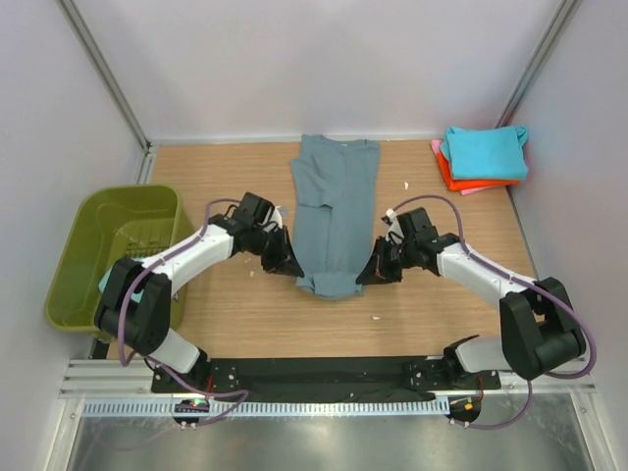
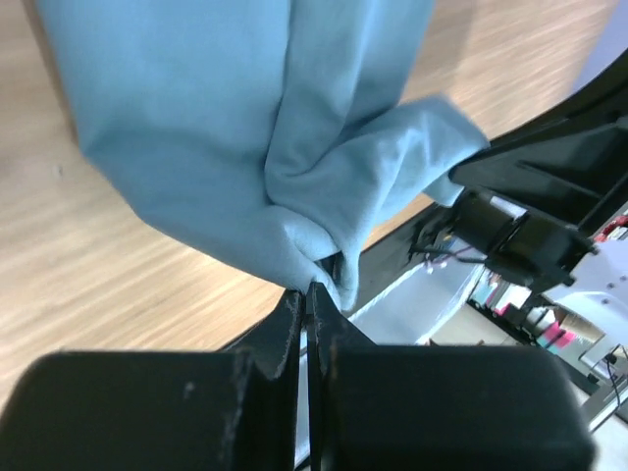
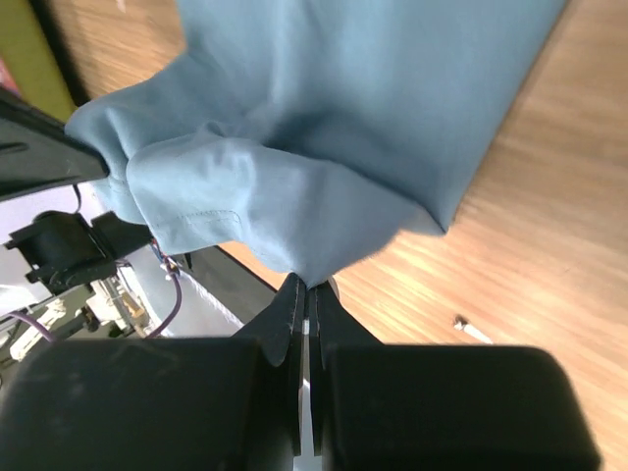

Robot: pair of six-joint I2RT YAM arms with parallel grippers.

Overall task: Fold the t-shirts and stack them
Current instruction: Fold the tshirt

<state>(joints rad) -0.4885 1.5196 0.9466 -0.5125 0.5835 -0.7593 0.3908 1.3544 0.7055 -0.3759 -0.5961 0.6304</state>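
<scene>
My left gripper should now move the hem forward until it lies across the strip's middle [image 1: 335, 208], because the near hem [image 1: 332, 284] stretches between my grippers, square to the straight strip.
A slate blue-grey t-shirt [image 1: 334, 211] lies as a long narrow strip down the middle of the table, its sides folded inward. My left gripper [image 1: 291, 267] is shut on its near left corner [image 2: 312, 263]. My right gripper [image 1: 367, 274] is shut on its near right corner [image 3: 309, 257]. Both wrist views show that near hem bunched and raised off the wood. A stack of folded t-shirts [image 1: 483, 157], turquoise on top of orange and pink, sits at the far right corner.
An olive-green plastic tub [image 1: 113, 250] stands at the left edge of the table, beside my left arm. Small white scraps [image 1: 377, 318] lie on the wood near the shirt. Grey walls close in the back and both sides.
</scene>
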